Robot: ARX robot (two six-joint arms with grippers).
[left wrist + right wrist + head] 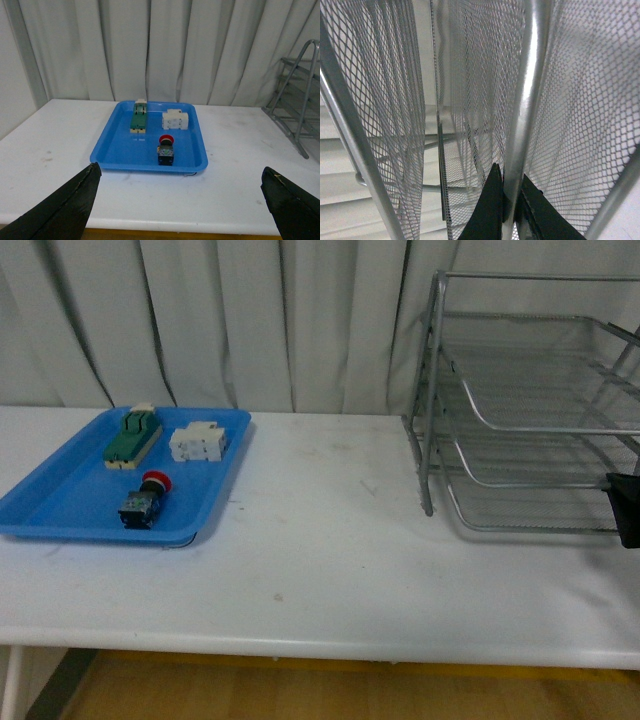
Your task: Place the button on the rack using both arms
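My gripper will pull the middle level, and it should slide out like a drawer, because the middle level's rim (530, 485) is separate from the rack's upright tubes.
The button (148, 498), a red cap on a black body, lies in the blue tray (60, 495) at the table's left. In the left wrist view the button (166, 149) sits well ahead of my left gripper (180, 171), which is open and holds nothing, its black fingertips (87, 182) spread wide near the table's front edge. The silver wire-mesh rack (432, 390) stands at the right. My right gripper (625, 508) shows only as a black piece at its lower tier. The right wrist view shows that gripper (509, 175) shut on a rack tube (525, 100).
The blue tray (125, 145) also holds a green-beige switch block (132, 437) and a white terminal block (197, 442). White table (330, 540) lies bare between tray and rack. A grey curtain (250, 320) hangs behind. The rack's corner (300, 100) shows in the left wrist view.
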